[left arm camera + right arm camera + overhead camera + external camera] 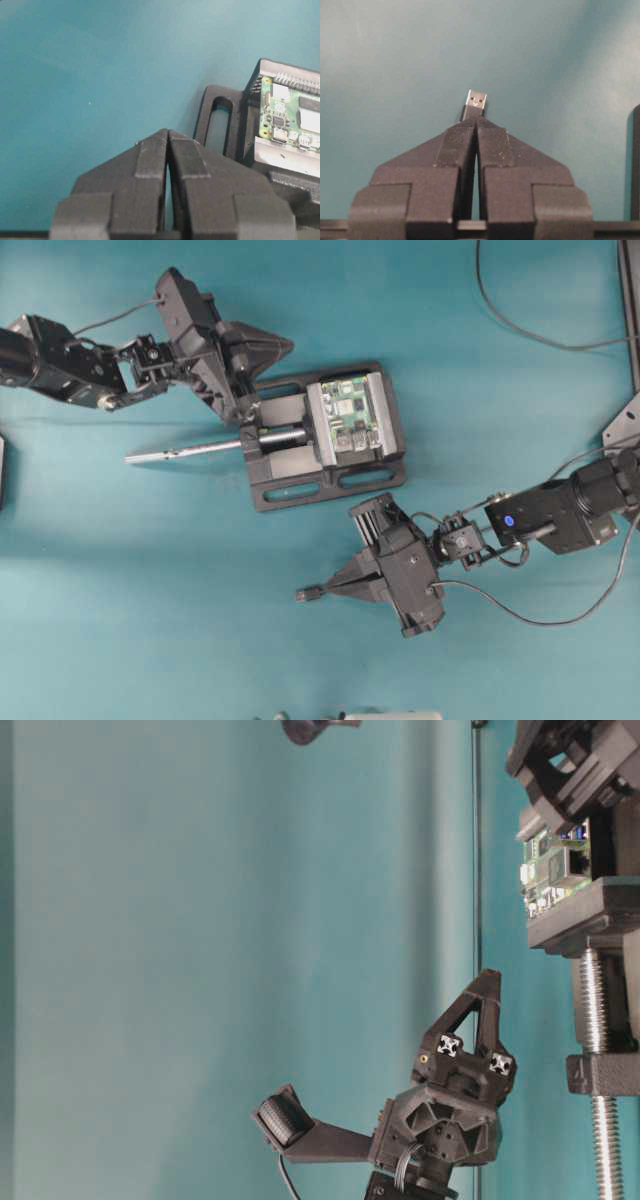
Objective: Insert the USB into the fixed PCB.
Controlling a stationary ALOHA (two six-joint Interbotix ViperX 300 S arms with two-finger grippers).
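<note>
My right gripper needs to open, because its closed fingers are over the USB's black housing. It should then go down around the USB and grip the USB's sides before inserting it.
The fixed PCB is a small green board clamped in a black vise at mid-table; it also shows in the left wrist view and the table-level view. The USB is a small plug with a silver end that lies on the table just past my right gripper's tips, below the vise. In the right wrist view the right gripper is shut and empty above the USB. My left gripper hangs shut and empty by the vise's upper left corner.
The vise's silver screw rod juts left across the teal table. A thin black cable curves along the top right. A black frame piece stands at the right edge, and a white object peeks in at the bottom edge.
</note>
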